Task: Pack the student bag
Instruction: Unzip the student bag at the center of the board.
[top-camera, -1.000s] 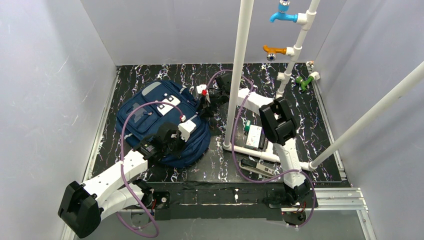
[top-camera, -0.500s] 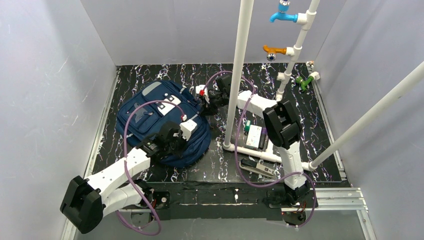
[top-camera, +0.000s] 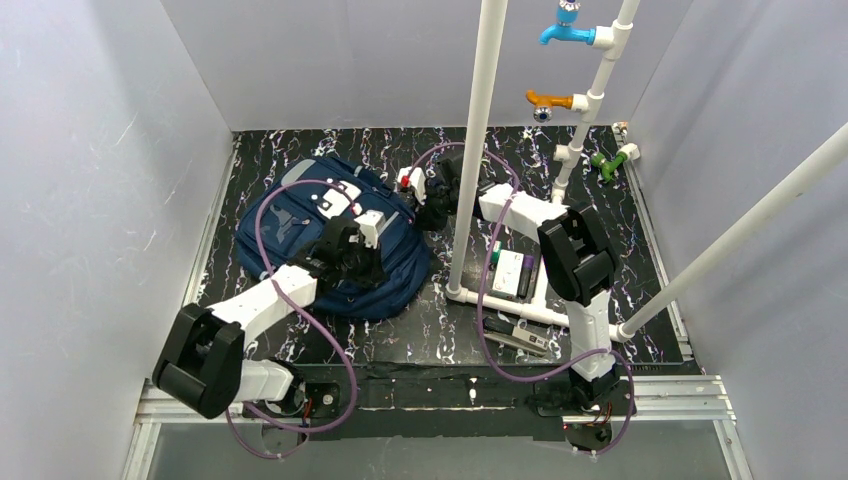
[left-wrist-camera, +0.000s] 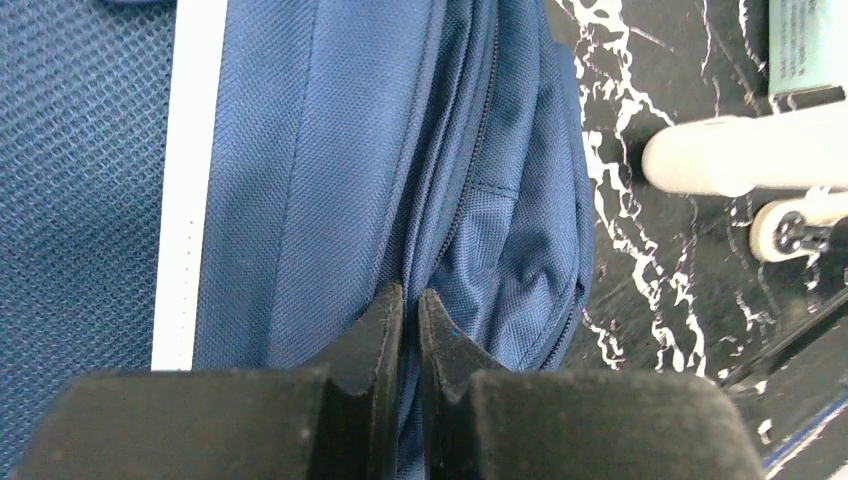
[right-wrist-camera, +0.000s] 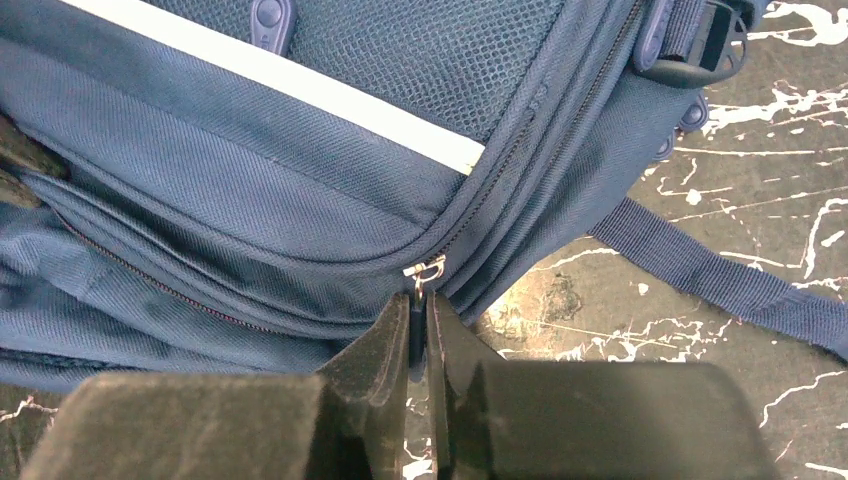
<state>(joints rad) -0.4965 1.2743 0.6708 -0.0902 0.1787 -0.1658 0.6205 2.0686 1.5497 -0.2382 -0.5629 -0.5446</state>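
I keep moving the fold (left-wrist-camera: 432, 235) beside the bag's zip outward, toward my right gripper, until I let go of the fold. My left gripper is pinching the fold and my right gripper is gripping the zipper pull (right-wrist-camera: 425, 270).
The student bag (top-camera: 290, 215), navy blue with a white stripe, lies flat at the left middle of the black marbled table. My left gripper (top-camera: 378, 262) rests on the bag's near right side. In the left wrist view it (left-wrist-camera: 411, 295) is shut, pinching a fold of the bag's fabric (left-wrist-camera: 300, 150) beside a zip line. My right gripper (top-camera: 424, 212) reaches the bag's far right edge. In the right wrist view it (right-wrist-camera: 419, 300) is shut on the dark zipper pull (right-wrist-camera: 424, 270) of the bag (right-wrist-camera: 250, 170), with the metal ring just above its fingertips.
A white pipe frame (top-camera: 478, 140) stands right of the bag, with blue (top-camera: 565, 30), orange (top-camera: 548, 100) and green (top-camera: 605, 163) taps at the back right. A small box (top-camera: 510, 272) and a dark flat item (top-camera: 515, 335) lie by the pipe's base. A bag strap (right-wrist-camera: 700, 270) trails on the table.
My right gripper has closed on the zipper pull. The left arm has swung farther over the bag, still pinching its fabric, and the bag's near side has bunched toward the back.
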